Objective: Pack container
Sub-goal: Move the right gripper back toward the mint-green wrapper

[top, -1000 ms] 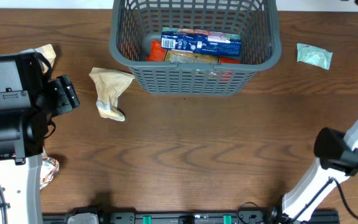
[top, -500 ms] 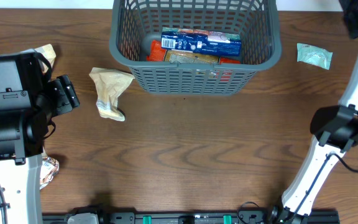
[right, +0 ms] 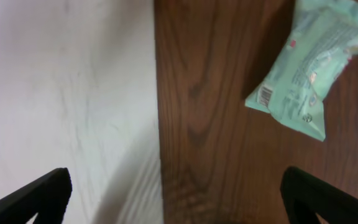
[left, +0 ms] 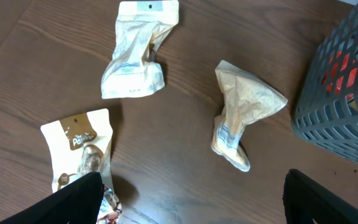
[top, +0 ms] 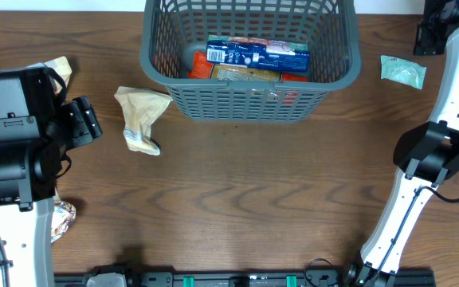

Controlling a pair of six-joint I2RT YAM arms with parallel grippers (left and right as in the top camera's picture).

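Note:
The robot's right gripper should keep going toward the packet's end (top: pixel 419 76) away from the container and close there, since the mint green packet (top: pixel 402 72) lies clear of the container.
The dark grey slotted container (top: pixel 245 102) stands at the back middle of the table and holds a blue packet (top: pixel 257 54) with red and tan packets under it. Its wall also shows in the left wrist view (left: pixel 344 99). My left gripper (top: pixel 82 121) is open and empty, above the table (left: pixel 191 199), left of a crumpled tan packet (top: pixel 139 118) (left: pixel 241 112). My right gripper (top: pixel 430 32) is open and empty over the table's far right edge (right: pixel 179 199), beside a mint green packet (top: pixel 402 71) (right: pixel 309 68).
A pale packet (top: pixel 60 70) (left: pixel 135 53) lies at the far left. A white and brown snack packet (top: pixel 62 219) (left: pixel 79 152) lies near the left arm's base. The white floor (right: pixel 61 93) shows beyond the table's far edge.
My right arm has moved down and a little left at the far right corner, by the mint green packet. The left arm and the packets have not moved.

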